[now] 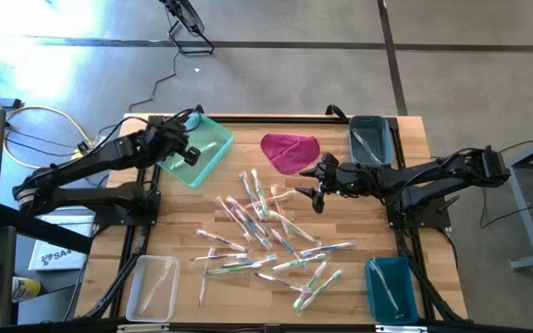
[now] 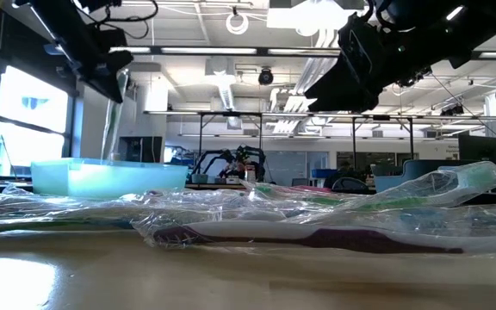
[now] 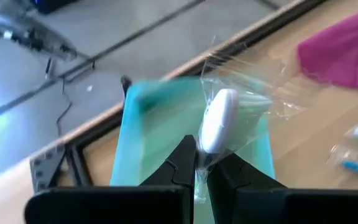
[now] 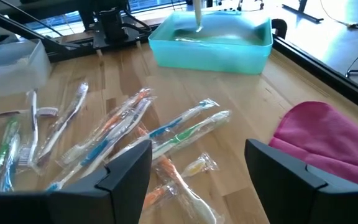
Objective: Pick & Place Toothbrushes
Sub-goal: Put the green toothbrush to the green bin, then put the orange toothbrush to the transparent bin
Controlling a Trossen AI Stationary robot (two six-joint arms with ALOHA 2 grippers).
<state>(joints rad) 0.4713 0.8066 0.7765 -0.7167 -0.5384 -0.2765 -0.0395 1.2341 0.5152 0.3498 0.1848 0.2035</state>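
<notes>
The wrapped toothbrush (image 4: 197,15) hangs end-down inside the light teal bin's rim, so the robot's left gripper should go toward the bin's middle (image 1: 204,153) next and let go there.
Several wrapped toothbrushes (image 1: 271,231) lie in a loose pile on the middle of the wooden table (image 1: 405,176); the right wrist view shows them too (image 4: 104,140). My left gripper (image 1: 191,154) is over the light teal bin (image 1: 202,148) at the far left, shut on one white-handled toothbrush (image 3: 218,121) in a clear wrapper. That toothbrush also shows above the bin in the right wrist view (image 4: 197,15). My right gripper (image 4: 197,168) stands open above the far right side of the pile (image 1: 317,191), touching nothing. My left gripper (image 3: 201,165) pinches the wrapped toothbrush between its two fingertips. The white handle's rounded end (image 3: 221,109) sticks out past the fingers, with the clear wrapper (image 3: 260,93) flaring around it. The toothbrush is lifted clear, above the light teal bin (image 3: 160,134).
A magenta cloth (image 1: 290,151) lies at the far middle. A dark blue-grey bin (image 1: 370,139) stands at the far right, a clear bin (image 1: 151,287) at the near left, and a blue bin (image 1: 391,289) at the near right, each with one toothbrush.
</notes>
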